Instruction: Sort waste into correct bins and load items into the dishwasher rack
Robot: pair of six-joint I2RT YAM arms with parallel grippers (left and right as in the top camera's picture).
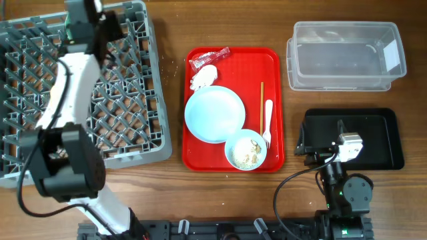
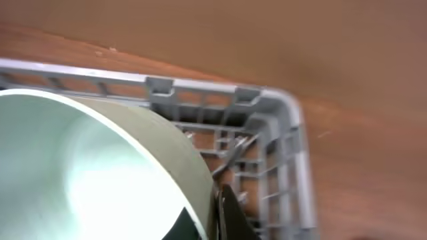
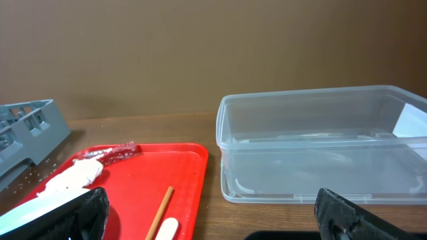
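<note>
The light green bowl is hanging at a tilt over the grey dishwasher rack's far rim (image 2: 123,77), so the robot's left gripper should move back, turn the bowl and lower it in among the rack's pegs.
My left gripper (image 2: 215,223) is shut on the rim of the light green bowl (image 2: 80,173), holding it over the far corner of the grey dishwasher rack (image 2: 287,127). From overhead the left arm reaches across the rack (image 1: 127,100) and hides the bowl. The red tray (image 1: 273,67) carries a pale blue plate (image 1: 215,113), a pale blue bowl (image 1: 245,150) with rice scraps, a white fork (image 1: 267,120), chopsticks (image 1: 261,107), a red wrapper (image 1: 208,59) and a white napkin (image 1: 203,78). My right gripper (image 3: 217,220) stands open and empty above the black tray (image 1: 383,143).
The clear tub (image 1: 343,57) sits at the back right, beyond the black tray, and shows in the right wrist view as the clear tub (image 3: 320,147). Bare wooden table lies between the rack and the red tray.
</note>
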